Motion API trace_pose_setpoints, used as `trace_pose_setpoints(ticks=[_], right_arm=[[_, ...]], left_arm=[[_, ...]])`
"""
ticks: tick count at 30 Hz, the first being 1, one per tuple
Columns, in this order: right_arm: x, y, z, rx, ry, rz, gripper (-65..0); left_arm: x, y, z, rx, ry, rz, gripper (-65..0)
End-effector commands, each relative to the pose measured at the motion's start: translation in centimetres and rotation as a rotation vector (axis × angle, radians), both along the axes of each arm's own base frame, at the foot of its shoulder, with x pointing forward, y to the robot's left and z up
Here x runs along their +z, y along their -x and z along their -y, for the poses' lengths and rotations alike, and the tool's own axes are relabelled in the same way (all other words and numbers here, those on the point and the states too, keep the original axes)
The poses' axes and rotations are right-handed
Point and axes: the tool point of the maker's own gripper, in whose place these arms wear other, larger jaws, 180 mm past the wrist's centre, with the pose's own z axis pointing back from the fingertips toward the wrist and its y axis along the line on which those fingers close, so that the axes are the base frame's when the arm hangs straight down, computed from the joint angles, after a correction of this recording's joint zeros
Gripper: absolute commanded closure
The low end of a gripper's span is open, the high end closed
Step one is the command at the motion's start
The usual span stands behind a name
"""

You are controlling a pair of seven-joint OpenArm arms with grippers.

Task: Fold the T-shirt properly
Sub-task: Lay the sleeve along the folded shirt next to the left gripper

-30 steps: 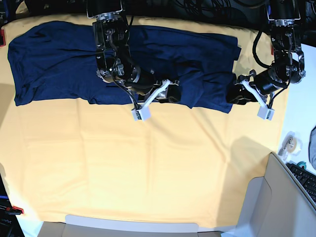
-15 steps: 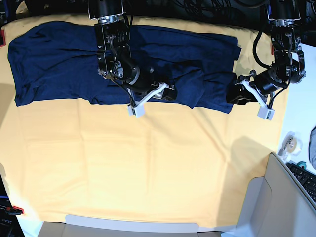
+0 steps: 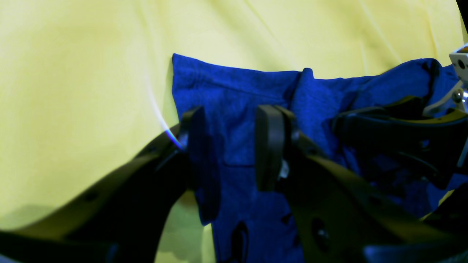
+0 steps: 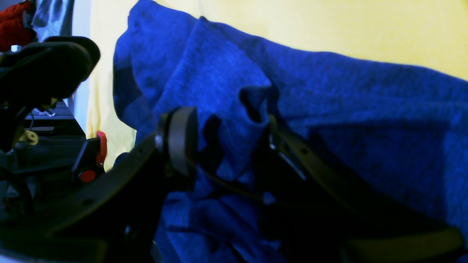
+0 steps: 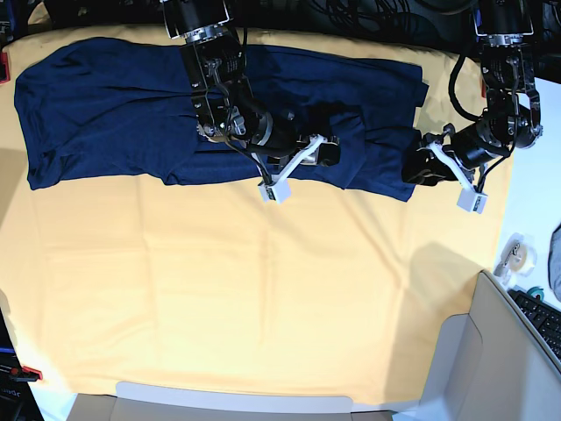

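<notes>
The T-shirt is bunched up in a raised fold at my right gripper, which is already open, so I should next close it on the fold right here and pull the cloth toward my left gripper to smooth it out.
The dark navy T-shirt lies spread lengthwise along the far side of the yellow cloth. My right gripper sits low over its near hem, right of the middle. In the right wrist view my right gripper is open around a raised fold of the T-shirt. My left gripper is at the shirt's right end. In the left wrist view my left gripper has its pads apart. They straddle flat fabric near a corner of the T-shirt.
A grey box with an open flap stands at the near right. Beside it are a keyboard and a tape roll. A red clamp holds the cloth's edge. The white table edge runs along the right.
My right arm swung to the right along the shirt's near hem, towards the fold that was already there. The left arm stayed where it was.
</notes>
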Motion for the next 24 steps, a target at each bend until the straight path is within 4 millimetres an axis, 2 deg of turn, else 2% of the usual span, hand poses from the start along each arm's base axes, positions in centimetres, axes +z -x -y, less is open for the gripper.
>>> trace_pose_setpoints(ticks=[1, 7, 12, 14, 17, 24], right_arm=[[1.4, -0.7, -0.7, 0.003, -0.031, 0.036, -23.9], [1.7, -1.2, -0.7, 0.005, -0.03, 0.049, -22.3], [2.3, -2.1, -0.7, 0.006, -0.029, 0.07, -1.4], [2.6, -2.3, -1.0, 0.018, -0.029, 0.08, -0.7], [3.5, -1.9, -2.7, 0.081, -0.028, 0.109, -1.6], [5.2, 1.3, -8.2, 0.314, -0.008, 0.197, -1.6]], left_arm=[[1.5, -1.0, -0.4, 0.003, 0.001, 0.056, -22.3], [1.5, -1.0, -0.4, 0.003, 0.001, 0.056, -22.3], [1.5, -1.0, -0.4, 0.003, 0.001, 0.056, -22.3], [1.5, -1.0, -0.4, 0.003, 0.001, 0.056, -22.3], [1.5, -1.0, -0.4, 0.003, 0.001, 0.056, -22.3], [1.6, -1.0, -0.5, 0.003, -0.001, 0.058, -22.3]])
